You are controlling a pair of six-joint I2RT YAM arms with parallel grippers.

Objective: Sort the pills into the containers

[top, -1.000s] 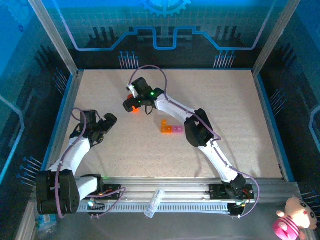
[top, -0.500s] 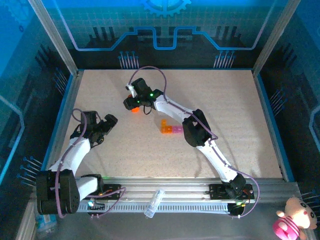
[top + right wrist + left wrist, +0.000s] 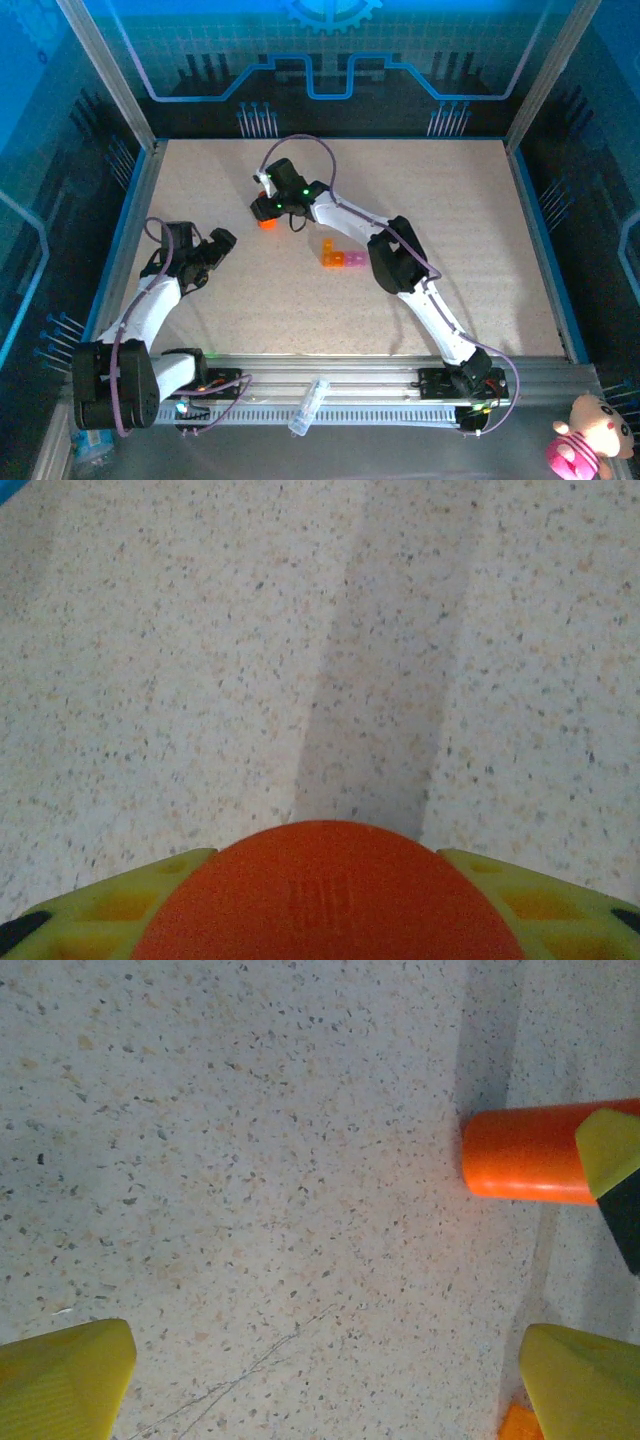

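Note:
The robot's right gripper has the orange bottle's top (image 3: pixel 330 895) and the bottle's lower body (image 3: pixel 520 1155) is free, so the left gripper keeps moving toward that body and closes there.
An orange bottle (image 3: pixel 266 223) stands on the speckled table at the back left of centre. My right gripper (image 3: pixel 268 207) is over it, and in the right wrist view the bottle's round orange top (image 3: pixel 325 895) sits tight between both yellow fingers (image 3: pixel 110 910). From the left wrist view, the bottle (image 3: pixel 525 1155) shows at the right with a right fingertip against it. The containers (image 3: pixel 338 256), a short orange and pink strip, lie just right of the bottle. My left gripper (image 3: pixel 215 246) (image 3: pixel 320 1380) hovers open over bare table left of the bottle. The pills are hidden.
A raised blue rim (image 3: pixel 140 215) borders the table on the left, back and right. A clear tube (image 3: pixel 308 404) lies on the front rail between the arm bases. A pink plush toy (image 3: pixel 585 440) sits off the table at the front right.
The right gripper's fingers have closed in onto the orange bottle, and its wrist shifted slightly. The left arm has not moved.

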